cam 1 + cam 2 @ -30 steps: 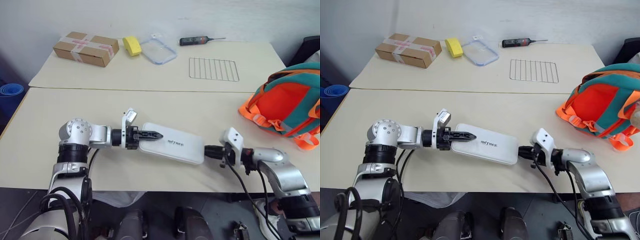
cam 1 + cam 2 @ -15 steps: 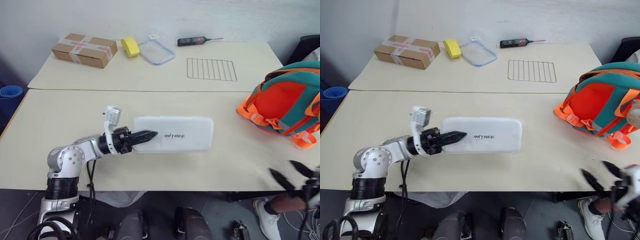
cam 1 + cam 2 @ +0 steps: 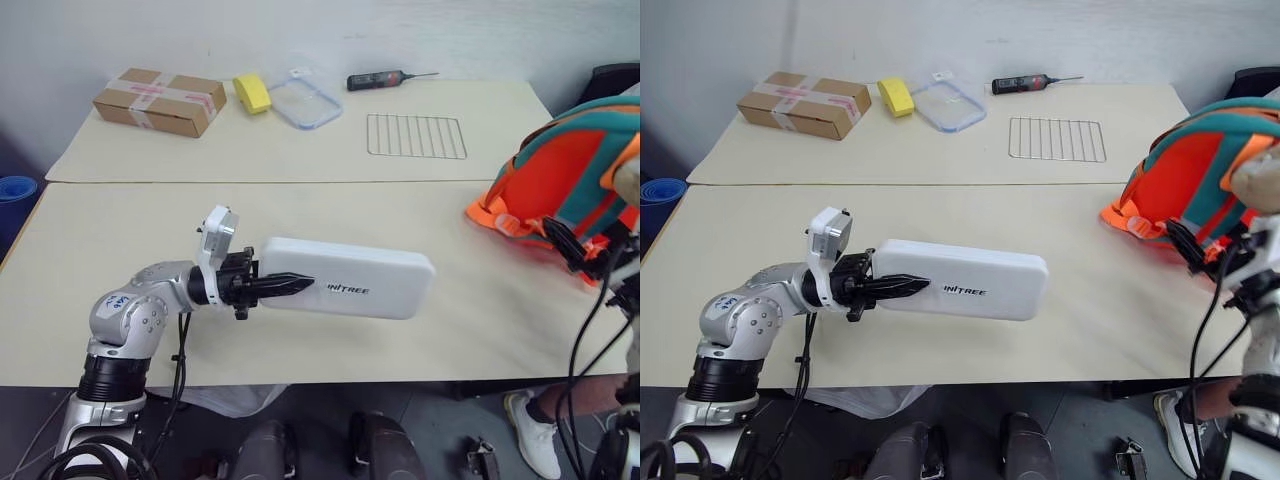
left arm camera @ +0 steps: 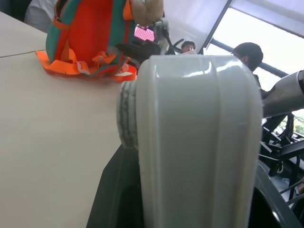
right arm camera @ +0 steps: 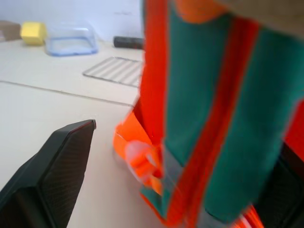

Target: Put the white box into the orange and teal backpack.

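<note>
I should raise the white box (image 3: 372,278) with my left gripper while my right gripper pulls the backpack (image 3: 568,172) closer, because the box is hanging lower than the opening of the orange and teal backpack.
The white box (image 3: 352,279) hangs level just above the near table, long side running left to right, lettering facing me. My left gripper (image 3: 283,286) is shut on its left end; in the left wrist view the box's end (image 4: 190,142) looms close. The orange and teal backpack (image 3: 572,168) stands at the table's right edge, with a tan plush toy (image 3: 1252,180) on it. My right gripper (image 3: 590,256) is open right beside the backpack's near side; its fingers (image 5: 54,175) flank the orange and teal fabric (image 5: 209,109) without holding it.
On the far table lie a brown taped cardboard box (image 3: 158,100), a yellow sponge (image 3: 252,93), a clear blue-rimmed lid (image 3: 304,98), a black tool (image 3: 385,79) and a wire rack (image 3: 416,136). People (image 4: 247,52) are behind the backpack.
My right gripper let go of the box's right end, opened, and swung right and up to the backpack. My left gripper rolled and raised the box slightly.
</note>
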